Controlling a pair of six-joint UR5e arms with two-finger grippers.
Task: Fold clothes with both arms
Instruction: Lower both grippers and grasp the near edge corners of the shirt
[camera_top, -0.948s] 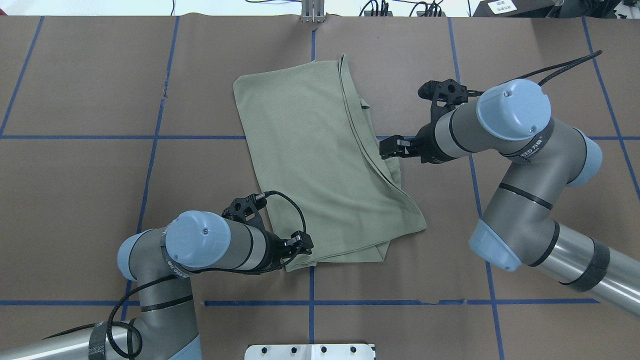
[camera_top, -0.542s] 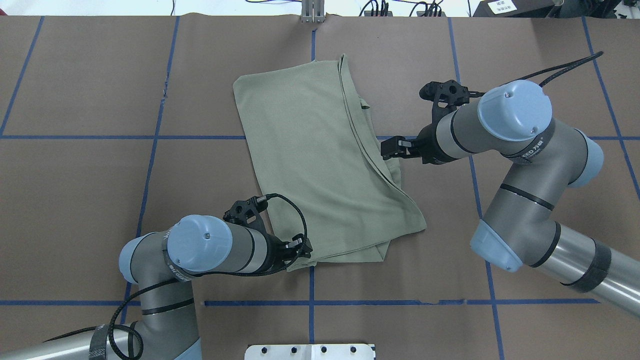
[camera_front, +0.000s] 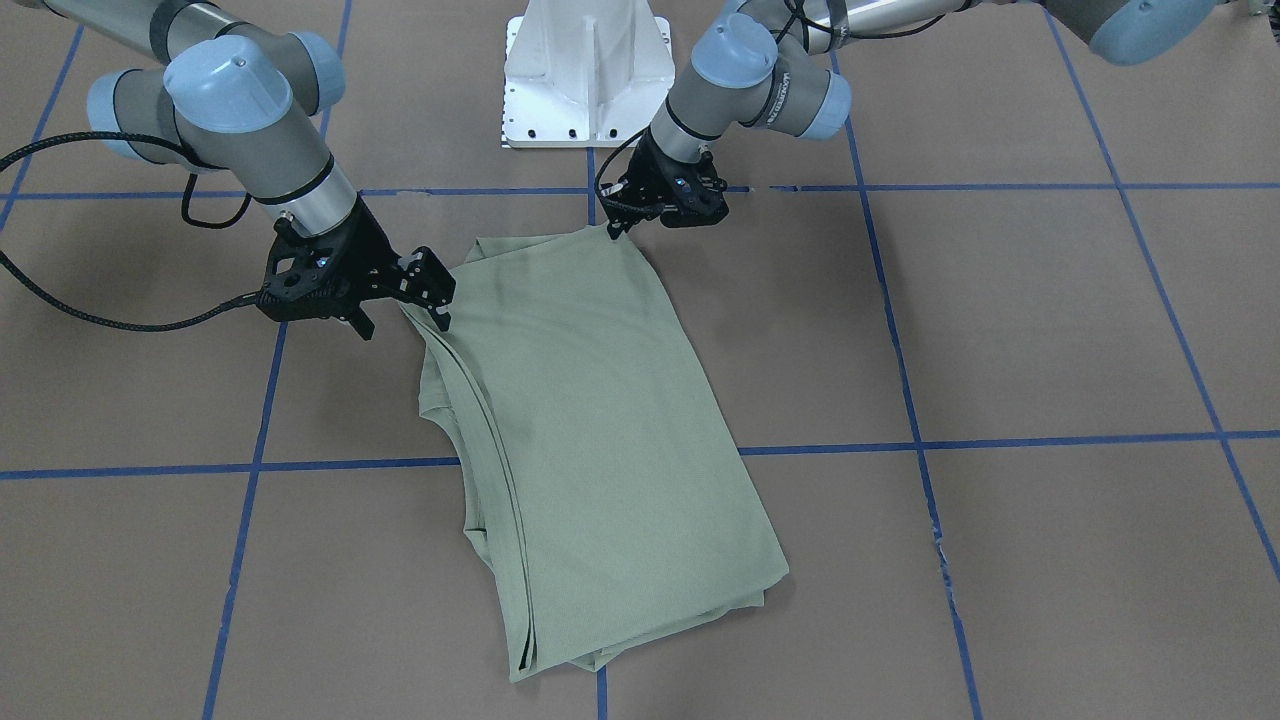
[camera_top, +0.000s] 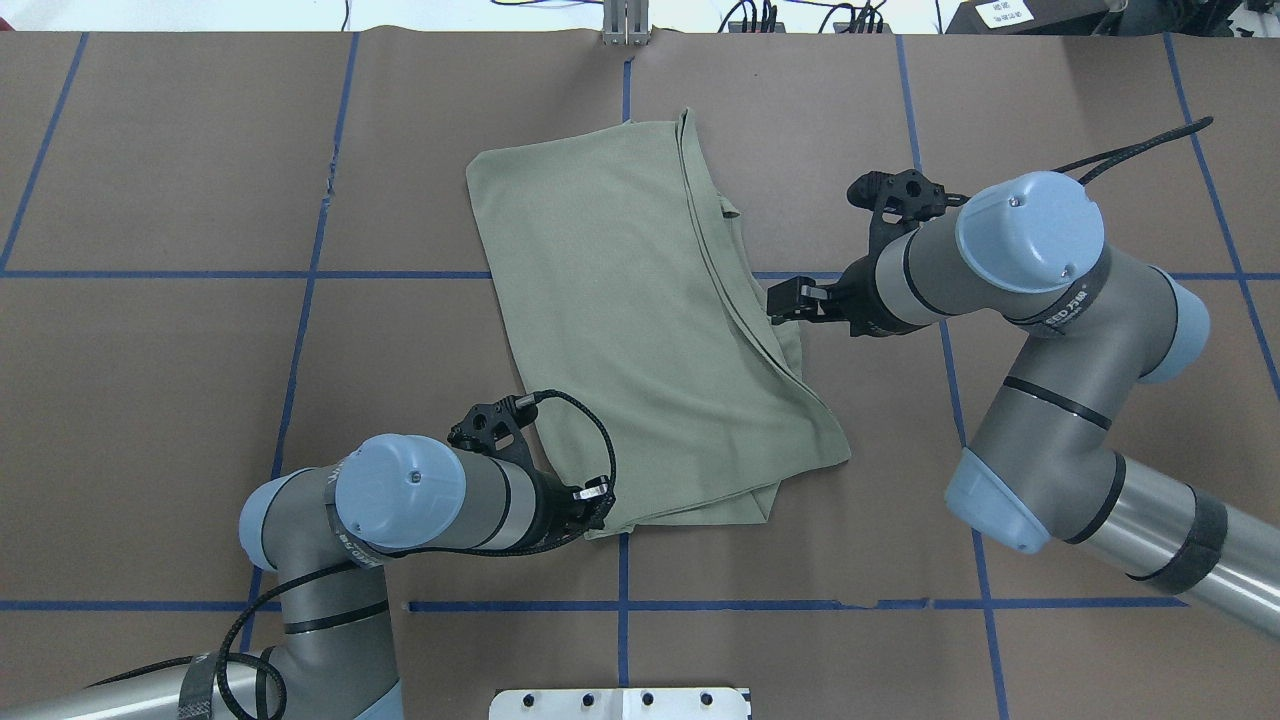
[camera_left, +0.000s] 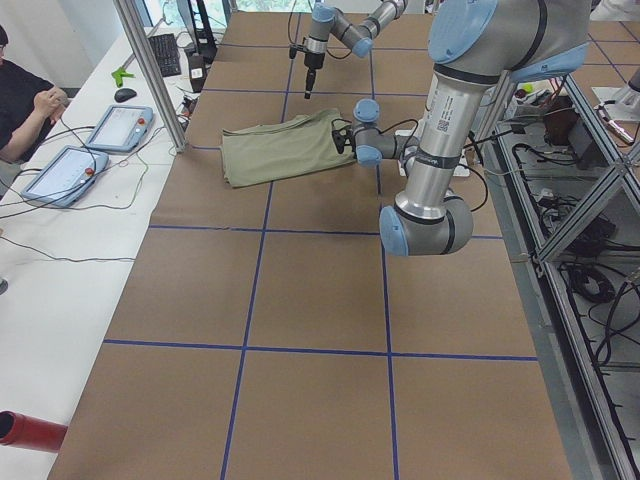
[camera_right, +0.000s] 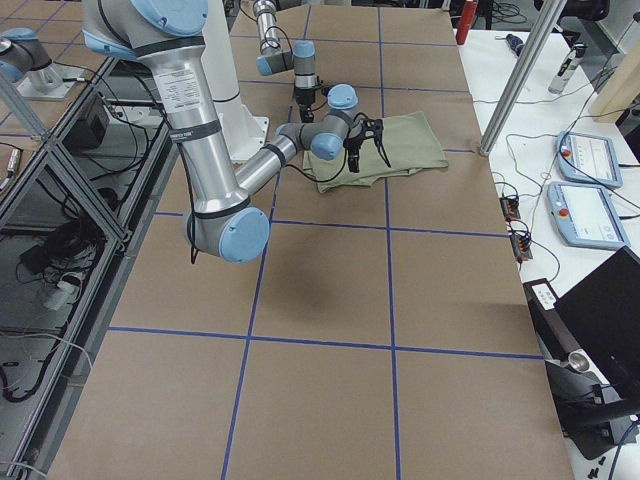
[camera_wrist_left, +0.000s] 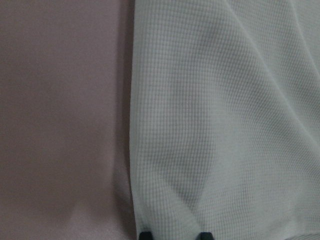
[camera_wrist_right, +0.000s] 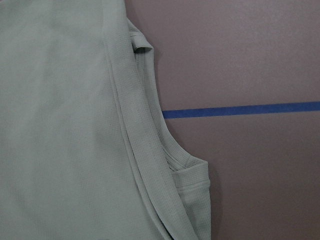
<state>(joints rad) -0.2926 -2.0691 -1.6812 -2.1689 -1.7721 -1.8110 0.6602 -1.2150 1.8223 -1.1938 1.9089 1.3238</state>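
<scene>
The robot's right gripper hangs out beyond the shirt's layered edge, so it should swing inward, turn and pinch the free corner of the shirt's near end before both grippers lift.
The pale green shirt (camera_top: 640, 330) lies folded lengthwise into a long slanted rectangle on the brown table, its layered edges along its right side (camera_wrist_right: 135, 150). My left gripper (camera_top: 597, 500) sits low at the shirt's near left corner (camera_front: 617, 226). In the left wrist view the two fingertips (camera_wrist_left: 145, 235) press a raised ridge of knit fabric (camera_wrist_left: 225, 125) between them, so it is shut on that corner. My right gripper (camera_top: 783, 300) hangs open at the middle of the shirt's right edge (camera_front: 440, 295), just beside the layered folds. Its fingers do not show in the right wrist view.
The white base pedestal (camera_front: 585, 70) stands at the robot's side of the table. Blue tape lines (camera_top: 300, 273) grid the brown surface. A seated person (camera_left: 20, 100) and two control tablets (camera_left: 115, 125) are beyond the far edge, near a metal post (camera_left: 150, 70).
My left gripper slid slightly back and left at the shirt's corner, and the corner fabric drew in with it. My right gripper shifted a little to the right.
</scene>
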